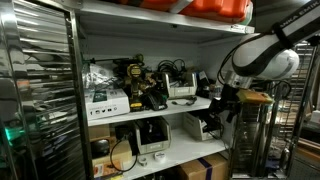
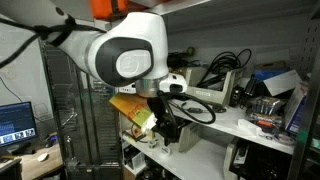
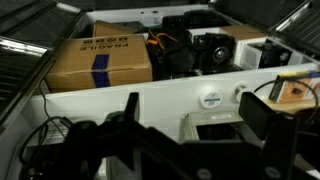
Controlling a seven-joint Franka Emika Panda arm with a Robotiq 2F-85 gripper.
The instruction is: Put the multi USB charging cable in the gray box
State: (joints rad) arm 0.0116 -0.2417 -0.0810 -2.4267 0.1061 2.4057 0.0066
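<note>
The multi USB charging cable (image 1: pixel 183 101) is lying free on the middle white shelf. So my open gripper should keep going toward the cable until the fingers close around it.
My gripper (image 3: pixel 198 118) is open and empty, with its two dark fingers on either side of a gray open-topped box (image 3: pixel 222 124) below the white shelf edge. In an exterior view the gripper (image 1: pixel 224 100) hangs at the right end of the middle shelf. In an exterior view the gripper (image 2: pixel 170 108) is next to a black cable loop (image 2: pixel 200 108) that is part of the robot. Black cables (image 3: pixel 60 145) also lie at the lower left of the wrist view. I cannot tell which of them is the multi USB charging cable.
A cardboard box marked FRAGILE (image 3: pixel 100 55) sits on the lower shelf beside black devices (image 3: pixel 200 48). The middle shelf (image 1: pixel 150 108) holds power tools (image 1: pixel 135 85) and a pale box (image 1: pixel 181 90) under tangled cables. A metal rack (image 1: pixel 35 90) stands beside the shelves.
</note>
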